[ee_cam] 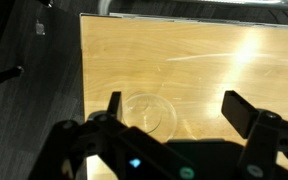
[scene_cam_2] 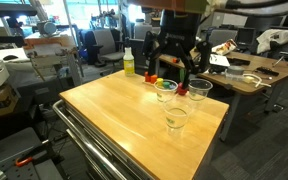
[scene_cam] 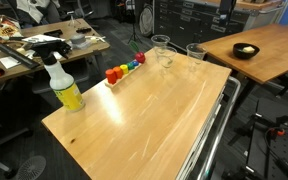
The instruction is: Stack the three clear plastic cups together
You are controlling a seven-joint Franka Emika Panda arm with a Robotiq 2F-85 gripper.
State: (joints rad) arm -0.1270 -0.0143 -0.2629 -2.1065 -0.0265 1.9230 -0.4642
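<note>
I should keep lowering my gripper until my open fingers are on both sides of the cup's rim (scene_cam_2: 185,111), because the cup closer to the table's edge (scene_cam_2: 176,119) stands apart from the others below them.
Three clear plastic cups stand upright and apart on the wooden table (scene_cam_2: 114,115): two side by side (scene_cam_2: 165,90) (scene_cam_2: 199,90) and one closer to the table's edge (scene_cam_2: 176,118). They also show in an exterior view near the far edge (scene_cam: 161,44) (scene_cam: 195,52) (scene_cam: 167,59). My gripper (scene_cam_2: 172,70) hangs open and empty above and just behind the cups. In the wrist view one cup (ee_cam: 149,113) shows from above next to one finger, below my open gripper (ee_cam: 176,112).
A white-and-yellow spray bottle (scene_cam: 64,90) stands at a table corner. A row of small coloured blocks (scene_cam: 125,68) lies near the cups. A black bowl (scene_cam: 245,50) sits on a neighbouring table. A metal rail (scene_cam: 209,140) runs along the table's side.
</note>
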